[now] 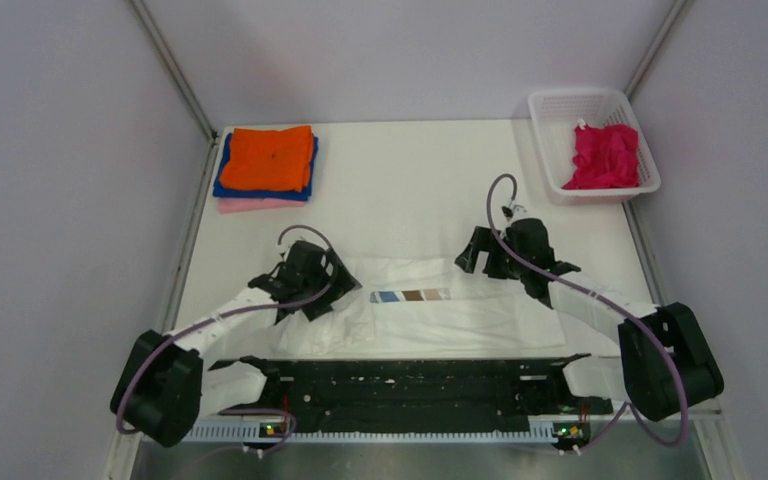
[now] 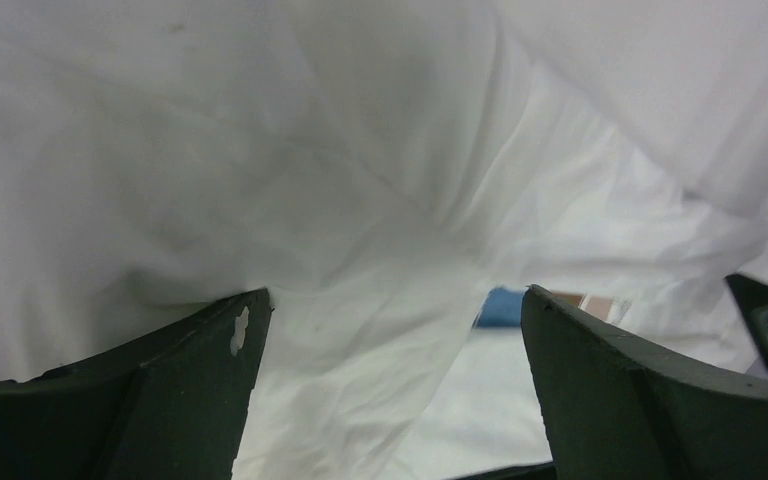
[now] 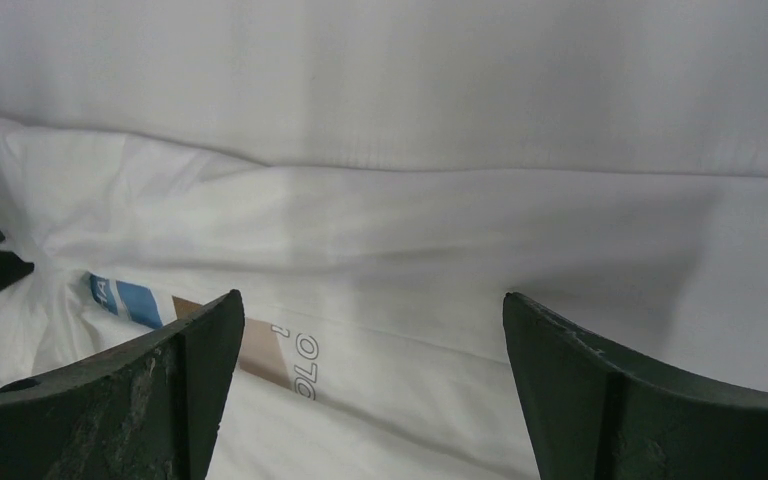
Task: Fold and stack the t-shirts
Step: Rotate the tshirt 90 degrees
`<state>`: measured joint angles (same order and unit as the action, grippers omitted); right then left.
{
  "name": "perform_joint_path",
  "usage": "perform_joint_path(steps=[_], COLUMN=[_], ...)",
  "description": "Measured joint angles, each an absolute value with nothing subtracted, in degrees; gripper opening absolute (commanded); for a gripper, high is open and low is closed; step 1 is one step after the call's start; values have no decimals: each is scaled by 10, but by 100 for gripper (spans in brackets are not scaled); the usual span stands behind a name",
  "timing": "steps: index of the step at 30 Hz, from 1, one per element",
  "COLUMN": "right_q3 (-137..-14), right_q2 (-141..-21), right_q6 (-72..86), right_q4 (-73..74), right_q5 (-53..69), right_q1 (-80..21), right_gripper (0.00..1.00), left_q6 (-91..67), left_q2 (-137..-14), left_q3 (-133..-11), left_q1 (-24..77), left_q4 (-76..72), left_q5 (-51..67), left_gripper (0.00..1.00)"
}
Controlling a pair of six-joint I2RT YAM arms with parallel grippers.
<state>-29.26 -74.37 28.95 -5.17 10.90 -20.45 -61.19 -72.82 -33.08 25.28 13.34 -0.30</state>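
Observation:
I should swing the t-shirt's crumpled end (image 1: 325, 335) to the back with my left gripper before I fold the t-shirt's hem up, because the white t-shirt lies lengthwise (image 1: 445, 335) along the base bar.
A white t-shirt (image 1: 460, 310) with a blue, brown and tan print strip (image 1: 410, 296) lies spread on the table (image 1: 410, 190) near the arms. My left gripper (image 1: 318, 288) hovers over its crumpled left side, jaws open, with loose white cloth (image 2: 360, 330) lying between the fingers but not pinched. At the shirt's upper right edge, my right gripper (image 1: 480, 262) also stands open over flat cloth (image 3: 400, 250), the print (image 3: 260, 350) beside its left finger. Orange (image 1: 270, 157), blue (image 1: 222, 180) and pink (image 1: 250, 204) t-shirts sit folded in a stack at the back left.
A white mesh basket (image 1: 580, 93) at the back right holds a crumpled magenta t-shirt (image 1: 605, 155). Grey walls with metal posts close in the table on the left, back and right. The arms' black base rail (image 1: 410, 385) runs along the near edge.

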Motion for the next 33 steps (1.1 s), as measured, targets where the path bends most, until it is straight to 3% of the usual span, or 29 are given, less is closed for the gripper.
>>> perform_joint_path(steps=[5,9,13,18,25,33], right_q3=[-293,-292,-292,-302,-346,-346], right_q2=[-766,-767,-767,-767,-758,-655], right_q6=[296,309,319,316,301,316], right_q4=[-52,-57,-55,-31,15,36], right_q5=[111,110,121,168,178,145], right_q1=[-205,-218,-289,-396,-434,-434], right_gripper=[99,99,99,99,99,99], left_q6=[-631,-627,-632,-715,-767,-705], left_q2=[-905,-1109,-1339,-1536,-1612,-1579], left_q3=[-481,-729,-1042,-1275,-1357,-1352], left_q1=[217,200,195,209,234,234], left_q4=[101,118,95,-37,-113,-34], left_q5=[-25,-17,71,206,227,176], left_gripper=[99,99,99,99,99,99])
